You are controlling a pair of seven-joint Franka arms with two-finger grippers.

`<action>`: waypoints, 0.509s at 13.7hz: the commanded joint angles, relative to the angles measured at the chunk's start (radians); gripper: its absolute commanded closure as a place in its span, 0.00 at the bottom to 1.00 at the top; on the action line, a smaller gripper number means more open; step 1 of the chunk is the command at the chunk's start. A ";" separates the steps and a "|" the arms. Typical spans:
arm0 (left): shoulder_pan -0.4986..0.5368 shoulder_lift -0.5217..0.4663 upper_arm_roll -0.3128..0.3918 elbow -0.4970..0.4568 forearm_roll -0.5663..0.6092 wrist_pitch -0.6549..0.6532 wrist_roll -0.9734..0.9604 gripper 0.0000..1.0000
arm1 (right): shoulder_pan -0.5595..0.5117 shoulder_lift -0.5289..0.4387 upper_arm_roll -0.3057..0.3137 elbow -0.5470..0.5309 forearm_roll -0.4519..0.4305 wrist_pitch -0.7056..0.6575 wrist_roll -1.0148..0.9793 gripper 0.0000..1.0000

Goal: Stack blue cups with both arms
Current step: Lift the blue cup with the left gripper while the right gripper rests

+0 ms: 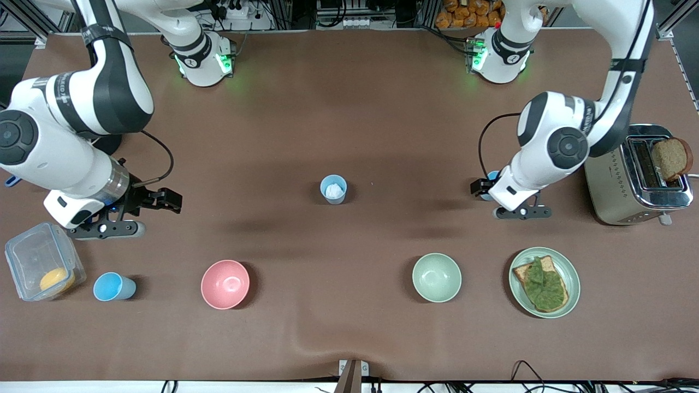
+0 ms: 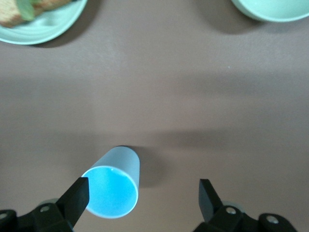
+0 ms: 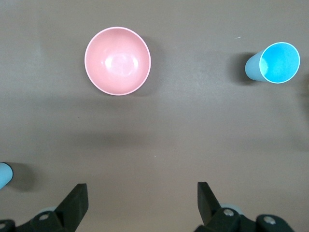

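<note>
I expect the paler blue cup (image 2: 115, 181) to go only partway into the mid-table blue cup, with the paler cup's rim raised, when I lower it in, because something white (image 1: 334, 191) is in the mid-table blue cup.
A paler blue cup (image 2: 113, 186) stands upright on the table between my left gripper's (image 2: 143, 193) open fingers, close to one finger and not gripped. In the front view only its edge (image 1: 493, 176) shows under the left gripper (image 1: 481, 187). A brighter sky-blue cup (image 1: 112, 286) stands upright near the right arm's end of the table and also shows in the right wrist view (image 3: 274, 64). A third blue cup (image 1: 333, 189) with something white inside stands mid-table. My right gripper (image 1: 166, 200) is open and empty over bare table (image 3: 142, 195).
A pink bowl (image 1: 225, 284) and a pale green bowl (image 1: 437, 277) sit nearer the front camera. A plate (image 1: 568, 267) holds green-topped toast. A toaster (image 1: 636, 174) with bread stands at the left arm's end. A clear container (image 1: 43, 267) sits beside the sky-blue cup.
</note>
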 commanded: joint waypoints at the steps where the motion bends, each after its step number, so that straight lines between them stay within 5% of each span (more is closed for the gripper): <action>1: 0.006 0.010 -0.007 -0.041 -0.018 0.049 -0.001 0.00 | -0.017 -0.004 0.009 -0.005 0.011 0.003 -0.012 0.00; 7: -0.014 0.015 -0.007 -0.093 -0.018 0.049 -0.001 0.00 | -0.020 -0.006 0.009 -0.006 0.011 0.000 -0.013 0.00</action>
